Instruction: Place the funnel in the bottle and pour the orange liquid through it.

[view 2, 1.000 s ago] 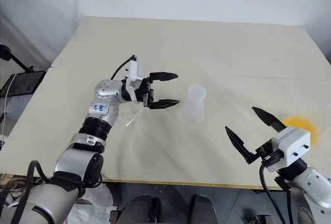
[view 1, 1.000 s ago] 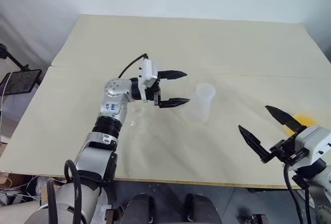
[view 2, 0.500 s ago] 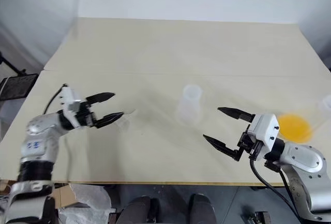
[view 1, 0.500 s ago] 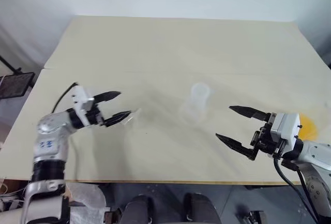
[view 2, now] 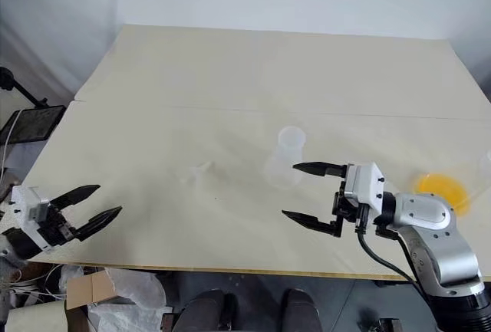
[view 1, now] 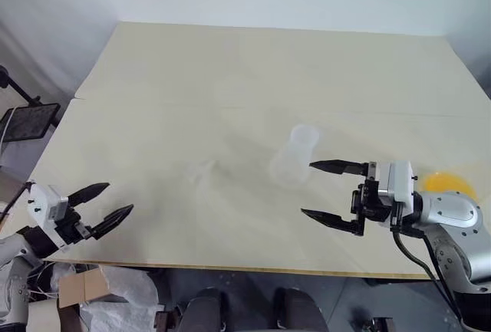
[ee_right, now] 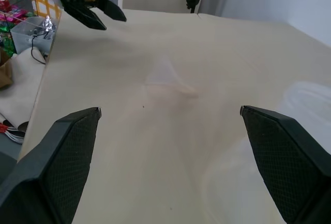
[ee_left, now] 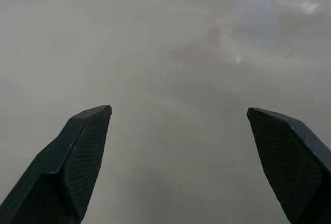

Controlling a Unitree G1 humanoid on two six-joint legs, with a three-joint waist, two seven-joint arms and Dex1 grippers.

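Observation:
I expect the cone of the funnel to sit in the bottle's neck by itself when I lower the funnel into the bottle, because the cone flares to a wide rim [ee_left: 253, 26].
The clear bottle [view 1: 295, 156] stands upright near the middle of the table. The funnel [view 1: 205, 169], a faint clear cone, lies on its side to the left of it; it also appears in the right wrist view [ee_right: 168, 76]. The orange liquid [view 1: 446, 183] is a bright patch near the table's right edge, behind my right hand. My right gripper [view 1: 330, 191] is open and empty, pointing left just in front of and right of the bottle. My left gripper [view 1: 101, 205] hangs open and empty over the near left corner, far from the funnel.
The pale table [view 1: 253, 71] stretches far back behind the bottle. A black stand with a dark panel [view 1: 27, 121] sits off the table's left side. Bags and a cardboard box [view 1: 84, 286] lie on the floor below the left corner.
My left arm pulled back from beside the bottle to the near left corner. My right gripper swung round to point left and moved in toward the bottle.

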